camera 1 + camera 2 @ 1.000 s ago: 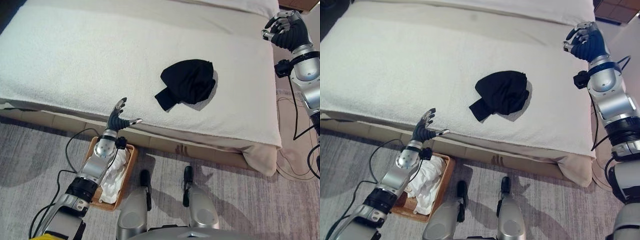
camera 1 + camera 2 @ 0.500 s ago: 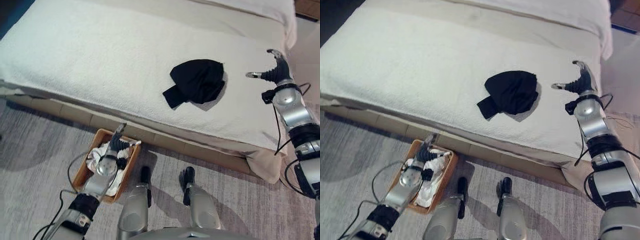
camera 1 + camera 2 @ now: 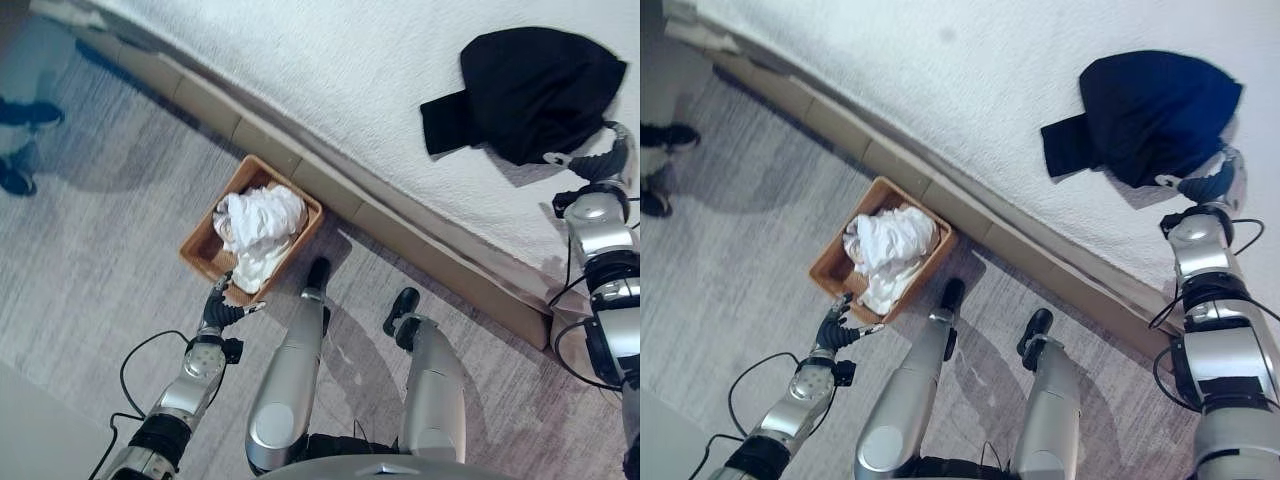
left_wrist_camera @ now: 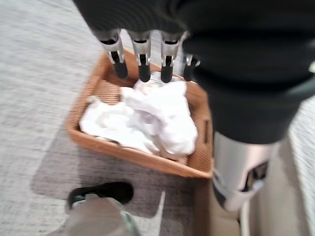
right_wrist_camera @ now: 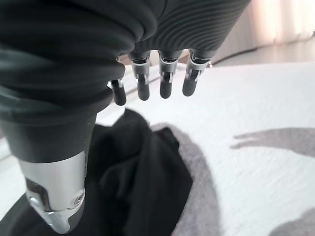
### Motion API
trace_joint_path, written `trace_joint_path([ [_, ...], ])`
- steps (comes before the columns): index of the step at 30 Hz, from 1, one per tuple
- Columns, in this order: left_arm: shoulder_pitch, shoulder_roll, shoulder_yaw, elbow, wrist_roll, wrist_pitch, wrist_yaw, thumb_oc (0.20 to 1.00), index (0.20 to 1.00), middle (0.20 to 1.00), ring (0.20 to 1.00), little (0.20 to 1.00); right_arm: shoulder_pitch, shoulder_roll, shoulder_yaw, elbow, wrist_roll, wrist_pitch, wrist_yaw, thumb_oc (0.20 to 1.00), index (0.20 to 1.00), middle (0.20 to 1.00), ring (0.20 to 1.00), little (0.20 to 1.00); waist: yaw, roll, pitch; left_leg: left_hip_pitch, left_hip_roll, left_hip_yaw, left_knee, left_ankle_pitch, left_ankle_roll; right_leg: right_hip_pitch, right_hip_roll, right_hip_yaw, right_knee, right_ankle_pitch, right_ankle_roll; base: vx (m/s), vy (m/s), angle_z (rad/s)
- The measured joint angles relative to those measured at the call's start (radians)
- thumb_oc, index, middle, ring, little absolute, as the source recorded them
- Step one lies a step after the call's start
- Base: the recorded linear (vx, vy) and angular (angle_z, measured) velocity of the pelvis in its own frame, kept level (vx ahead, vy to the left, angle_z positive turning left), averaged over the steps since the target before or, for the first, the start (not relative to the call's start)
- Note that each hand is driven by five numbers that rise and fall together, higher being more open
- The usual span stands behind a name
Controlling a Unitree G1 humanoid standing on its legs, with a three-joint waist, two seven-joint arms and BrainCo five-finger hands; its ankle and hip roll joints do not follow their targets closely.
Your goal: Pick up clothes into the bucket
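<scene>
Soft, loose folds (image 5: 142, 169) are bunched up at the garment's near edge. The black garment (image 3: 535, 95) will fall open and hang long and limp when I lift it.
A black garment (image 3: 530, 90) lies crumpled on the white bed (image 3: 330, 80). My right hand (image 3: 604, 165) hovers at its right edge, fingers (image 5: 165, 86) straight and open, holding nothing; the black garment (image 5: 133, 182) spreads just below them. On the floor beside the bed stands a brown wicker basket (image 3: 203, 247) with white clothes (image 3: 258, 228) heaped in it. My left hand (image 3: 222, 308) is low over the carpet just in front of the basket (image 4: 194, 162), fingers (image 4: 142, 61) extended and open above the white clothes (image 4: 147, 118).
The bed's upholstered base (image 3: 330, 190) runs diagonally behind the basket. A person's dark shoes (image 3: 18, 150) stand on the grey carpet (image 3: 90, 300) at the far left.
The camera has tilted and dropped closer. My right hand came in from the bed's right side to the garment's edge. My left hand sank lower in front of the basket.
</scene>
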Motion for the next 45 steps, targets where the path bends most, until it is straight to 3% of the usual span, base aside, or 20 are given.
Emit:
trace_joint_path([
  [8,-0.021,0.009,-0.060,-0.037,-0.009,-0.009,0.043,1.000,1.000,1.000,1.000,1.000,-0.127,-0.037,0.009,0.130,0.067,-0.001,-0.050,1.000,1.000,1.000,1.000,1.000,0.009,0.003,0.001,-0.160,-0.058,-0.061,0.073,-0.003,0.001,-0.144,-0.066,-0.041,0.132,-0.063,-0.015,-0.02,-0.022,0.28],
  [13,-0.024,0.010,-0.077,-0.041,-0.009,-0.011,0.052,1.000,1.000,1.000,1.000,1.000,-0.147,-0.045,0.011,0.162,0.080,0.000,-0.062,1.000,1.000,1.000,1.000,1.000,0.012,0.005,0.001,-0.199,-0.071,-0.065,0.098,-0.005,-0.002,-0.176,-0.079,-0.042,0.158,-0.070,-0.016,0.00,-0.011,0.07],
  [14,-0.026,0.011,-0.080,-0.041,-0.010,-0.014,0.055,1.000,1.000,1.000,1.000,1.000,-0.169,-0.048,0.018,0.184,0.097,0.001,-0.069,0.944,0.944,0.944,0.944,0.944,0.011,0.007,0.002,-0.204,-0.075,-0.065,0.102,-0.005,-0.002,-0.181,-0.083,-0.042,0.160,-0.070,-0.016,0.01,-0.022,0.06],
  [15,-0.030,0.011,-0.086,-0.041,-0.010,-0.019,0.055,1.000,1.000,1.000,1.000,1.000,-0.176,-0.056,0.025,0.186,0.102,0.000,-0.070,0.489,0.489,0.489,0.489,0.489,0.012,0.013,0.003,-0.206,-0.078,-0.067,0.103,-0.005,-0.002,-0.181,-0.086,-0.043,0.162,-0.071,-0.015,0.00,-0.031,0.07],
  [16,-0.030,0.011,-0.089,-0.041,-0.010,-0.022,0.056,1.000,1.000,1.000,1.000,1.000,-0.179,-0.058,0.026,0.186,0.106,0.000,-0.071,0.395,0.395,0.395,0.395,0.395,0.013,0.014,0.002,-0.206,-0.080,-0.068,0.103,-0.005,-0.002,-0.181,-0.088,-0.043,0.163,-0.071,-0.015,0.01,-0.038,0.09],
  [17,-0.037,0.013,-0.102,-0.044,-0.019,-0.024,0.061,1.000,1.000,1.000,1.000,1.000,-0.196,-0.067,0.046,0.199,0.112,0.001,-0.072,0.200,0.200,0.200,0.200,0.200,0.012,0.018,0.002,-0.206,-0.086,-0.071,0.103,-0.005,-0.002,-0.181,-0.093,-0.045,0.168,-0.074,-0.012,0.01,-0.031,0.11],
  [31,-0.138,0.013,-0.120,-0.078,-0.021,-0.030,0.068,1.000,1.000,1.000,1.000,1.000,-0.262,-0.090,0.169,0.184,0.112,-0.001,-0.053,0.200,0.200,0.200,0.200,0.200,-0.001,0.021,0.002,-0.170,-0.078,-0.065,0.102,-0.001,-0.007,-0.142,-0.088,-0.048,0.144,-0.067,-0.012,-0.01,0.011,-0.02],
  [36,-0.149,0.016,-0.119,-0.078,-0.021,-0.032,0.066,1.000,1.000,1.000,1.000,1.000,-0.265,-0.080,0.247,0.101,0.087,-0.005,-0.018,0.200,0.200,0.200,0.200,0.200,-0.010,0.019,0.002,-0.082,-0.039,-0.020,0.057,0.003,-0.001,-0.069,-0.043,-0.009,0.064,-0.021,-0.004,-0.04,0.070,-0.34],
  [45,-0.182,0.017,-0.111,-0.074,-0.021,-0.043,0.037,1.000,1.000,1.000,1.000,1.000,-0.269,-0.045,0.284,-0.062,0.072,-0.027,0.020,0.200,0.200,0.200,0.200,0.200,-0.095,0.002,0.003,0.118,0.030,0.108,-0.063,0.022,0.028,0.089,0.042,0.094,-0.160,0.114,0.026,-0.04,0.079,-0.48],
])
